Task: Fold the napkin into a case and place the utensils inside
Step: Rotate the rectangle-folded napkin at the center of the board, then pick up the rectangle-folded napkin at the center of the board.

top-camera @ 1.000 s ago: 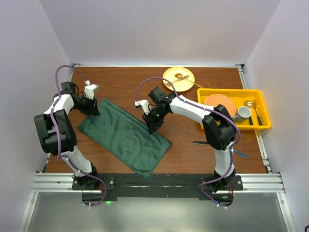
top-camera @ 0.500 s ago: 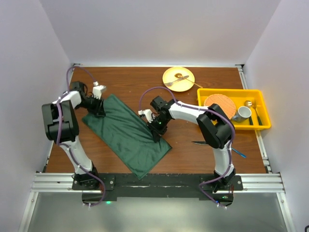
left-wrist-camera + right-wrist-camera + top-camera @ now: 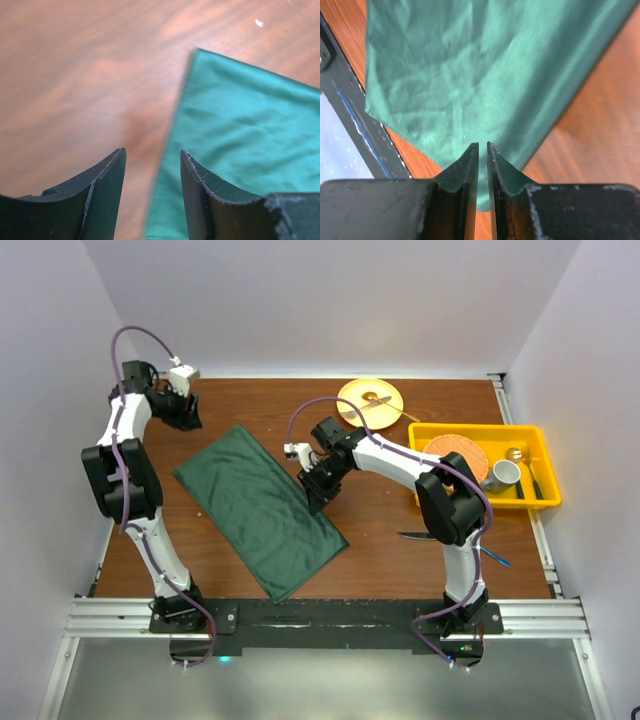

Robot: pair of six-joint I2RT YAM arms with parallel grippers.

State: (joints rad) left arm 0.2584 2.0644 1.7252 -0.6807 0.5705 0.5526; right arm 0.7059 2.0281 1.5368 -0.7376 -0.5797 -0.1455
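Observation:
The dark green napkin has soft ripples (image 3: 250,121), so its far end (image 3: 212,455) will fold over with wrinkles when I bring it towards the napkin's near end.
The dark green napkin (image 3: 262,508) lies flat as a long folded rectangle, running diagonally across the table's left middle. My left gripper (image 3: 186,416) is open and empty at the far left, off the cloth; in the left wrist view (image 3: 152,155) it hovers over the napkin's (image 3: 240,105) edge. My right gripper (image 3: 315,496) is at the napkin's right long edge, jaws shut with only a hairline gap (image 3: 482,145), the cloth (image 3: 470,70) below it. The dark-handled knife (image 3: 414,535) and blue fork (image 3: 497,559) lie by the right arm's base.
A yellow plate (image 3: 352,392) with bare-metal cutlery sits at the back. A yellow bin (image 3: 478,430) at the right holds an orange plate, a mug and cutlery. White walls enclose the table on three sides.
My left gripper has left the napkin's far corner and swung to the back left. My right gripper has drawn back a little along the right edge. The napkin now lies slightly turned and flat.

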